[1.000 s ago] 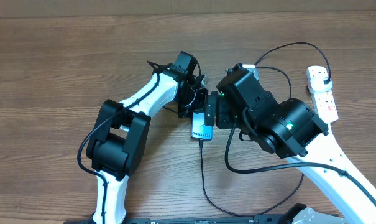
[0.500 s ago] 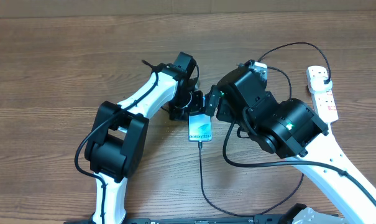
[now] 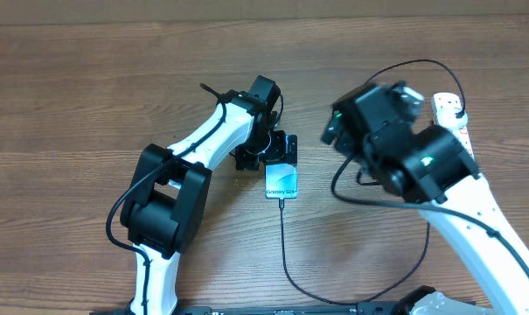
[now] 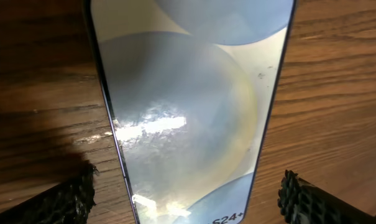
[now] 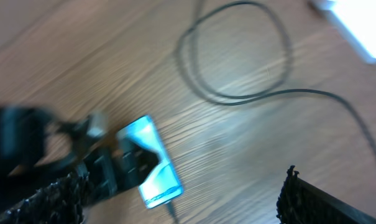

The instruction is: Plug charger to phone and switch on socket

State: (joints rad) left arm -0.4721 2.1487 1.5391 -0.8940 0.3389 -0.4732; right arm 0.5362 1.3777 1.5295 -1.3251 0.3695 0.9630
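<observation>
I should go on moving my right gripper toward the white socket [image 3: 459, 133] before its closed fingers reach the switch, because the black cable meets the phone's near edge [image 3: 281, 199].
The phone [image 3: 281, 182] lies flat on the wooden table, its screen glowing light blue. The charger [image 3: 283, 241] is a thin black cable whose end meets the phone's near short edge. From there it curves right and up toward the white socket [image 3: 445, 103] at the far right, where a white plug sits. My left gripper [image 3: 280, 150] hangs open over the phone's far end. In the left wrist view the phone [image 4: 188, 112] lies between the pads [image 4: 312, 202] with a gap on each side. My right gripper [image 3: 334, 133] is open and empty, to the right of the phone [image 5: 151, 165].
A loop of the black cable [image 5: 237, 56] lies on the table behind the right arm, near the socket [image 5: 355, 25]. The left arm [image 3: 172, 188] stretches from the front edge toward the phone. The right arm's bulky joint [image 3: 426, 162] partly covers the socket.
The right arm has drawn back from the phone, up and to the right. The phone slid slightly left early on. The left gripper stays over its far end.
</observation>
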